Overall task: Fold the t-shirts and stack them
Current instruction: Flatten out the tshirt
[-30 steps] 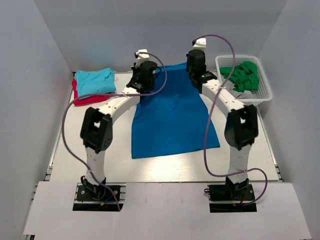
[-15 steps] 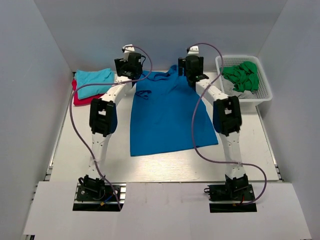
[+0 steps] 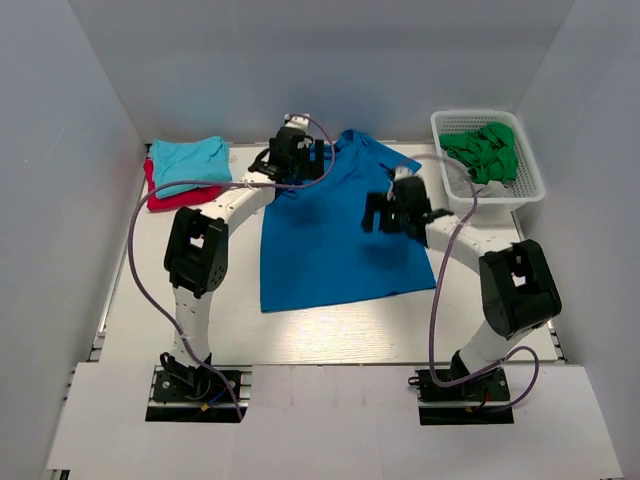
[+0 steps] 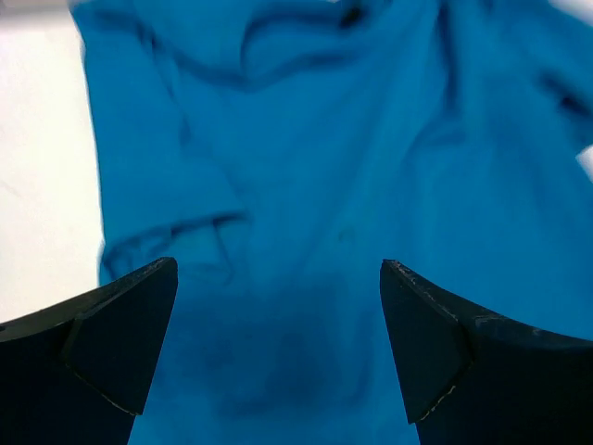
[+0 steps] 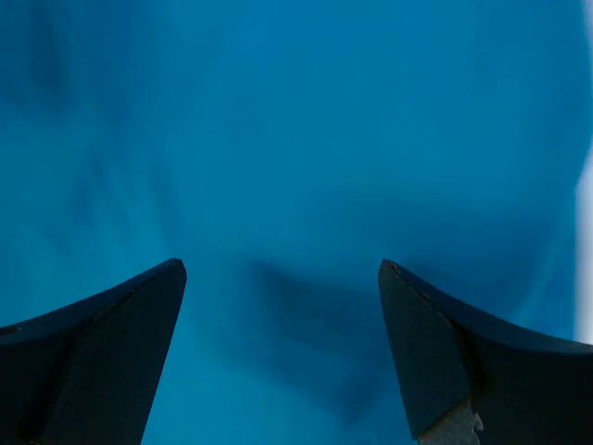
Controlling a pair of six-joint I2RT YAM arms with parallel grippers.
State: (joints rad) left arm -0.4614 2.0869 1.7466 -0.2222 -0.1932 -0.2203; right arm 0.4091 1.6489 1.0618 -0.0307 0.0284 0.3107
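Observation:
My two grippers should pull the blue t-shirt's far end [image 3: 354, 146] toward the table's front [image 3: 345, 335] to flatten it before folding, because it is bunching up at the table's back edge.
The royal-blue t-shirt [image 3: 320, 260] lies spread flat in the middle of the table, collar toward the back. My left gripper [image 3: 296, 165] hovers open over its far left shoulder. In the left wrist view the blue t-shirt [image 4: 352, 185] shows its rumpled sleeve [image 4: 171, 246] between wide fingers [image 4: 120, 343], with nothing held by the left gripper [image 4: 278, 352]. My right gripper [image 3: 375, 215] hangs open over the shirt's right middle. In its wrist view the right gripper [image 5: 278, 348] is empty above blue cloth [image 5: 306, 139]. A folded turquoise t-shirt [image 3: 187, 160] rests on a red one [image 3: 170, 198] at the back left.
A white basket [image 3: 530, 185] holding green cloth [image 3: 485, 150] stands at the back right. Bare white table [image 3: 170, 320] shows to the left of the blue shirt and in front of it. Grey walls close in the sides and back.
Both grippers went from shut to open and let go of the blue shirt's far end. The shirt now lies flat; the right arm has drawn back over its middle.

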